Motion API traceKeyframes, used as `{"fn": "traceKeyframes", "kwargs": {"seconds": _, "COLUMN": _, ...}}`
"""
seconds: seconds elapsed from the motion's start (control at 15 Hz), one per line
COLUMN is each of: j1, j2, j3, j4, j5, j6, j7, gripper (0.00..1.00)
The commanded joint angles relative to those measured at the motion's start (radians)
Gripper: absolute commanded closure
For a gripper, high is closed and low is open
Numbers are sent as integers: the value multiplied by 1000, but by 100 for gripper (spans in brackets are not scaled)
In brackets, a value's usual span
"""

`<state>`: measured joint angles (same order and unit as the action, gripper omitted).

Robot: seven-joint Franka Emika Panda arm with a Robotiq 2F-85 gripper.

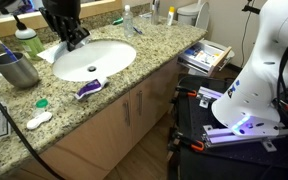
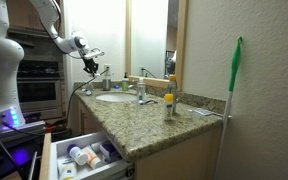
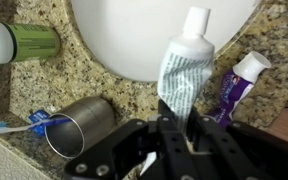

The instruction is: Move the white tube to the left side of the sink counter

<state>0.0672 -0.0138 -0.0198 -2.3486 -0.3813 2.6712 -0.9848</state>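
The counter is open between the metal cup (image 1: 63,92) and the purple-and-white tube. My gripper goes on lowering the white tube before it lets go of it there.
My gripper (image 3: 180,118) is shut on the white tube (image 3: 187,62), which has a white cap and faint green print. It holds the tube in the air over the rim of the oval white basin (image 3: 134,35). In both exterior views the gripper (image 1: 72,38) (image 2: 91,65) hangs above the sink counter (image 1: 154,58) (image 2: 154,125) at the edge of the basin (image 1: 94,58). In the first of those views the tube itself can be seen in the gripper.
A purple-and-white tube (image 3: 239,80) (image 1: 89,88) lies by the basin's front rim. A metal cup (image 3: 84,122) (image 1: 17,68) with a toothbrush and a green bottle (image 3: 24,40) (image 1: 26,40) stand nearby. A small white lump (image 1: 39,120) lies on the counter. There is a chrome faucet (image 2: 141,88) and an open drawer (image 2: 84,155).
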Motion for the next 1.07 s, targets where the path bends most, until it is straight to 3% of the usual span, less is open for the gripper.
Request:
{"fn": "traceKeyframes", "kwargs": {"seconds": 0.0, "j1": -7, "j2": 39, "j3": 24, "j4": -3, "j5": 31, "j6": 5, "j7": -28, "gripper": 96}}
{"fn": "traceKeyframes", "kwargs": {"seconds": 0.4, "j1": -4, "j2": 152, "j3": 58, "j4": 15, "j5": -7, "j6": 26, "j7": 32, "gripper": 96}}
{"fn": "traceKeyframes", "kwargs": {"seconds": 0.47, "j1": -10, "j2": 119, "j3": 65, "j4": -8, "j5": 15, "j6": 3, "j7": 10, "gripper": 96}}
{"fn": "traceKeyframes", "kwargs": {"seconds": 0.53, "j1": -10, "j2": 131, "j3": 67, "j4": -6, "j5": 13, "j6": 4, "j7": 17, "gripper": 83}}
{"fn": "traceKeyframes", "kwargs": {"seconds": 0.6, "j1": -10, "j2": 134, "j3": 68, "j4": -6, "j5": 14, "j6": 4, "j7": 17, "gripper": 83}}
{"fn": "traceKeyframes", "kwargs": {"seconds": 0.67, "j1": -10, "j2": 132, "j3": 67, "j4": -6, "j5": 14, "j6": 3, "j7": 17, "gripper": 96}}
{"fn": "traceKeyframes", "kwargs": {"seconds": 0.87, "j1": -5, "j2": 170, "j3": 66, "j4": 14, "j5": 1, "j6": 28, "j7": 46, "gripper": 96}}
{"fn": "traceKeyframes", "kwargs": {"seconds": 1.0, "j1": 8, "j2": 195, "j3": 54, "j4": 30, "j5": -76, "j6": 47, "j7": 115, "gripper": 96}}
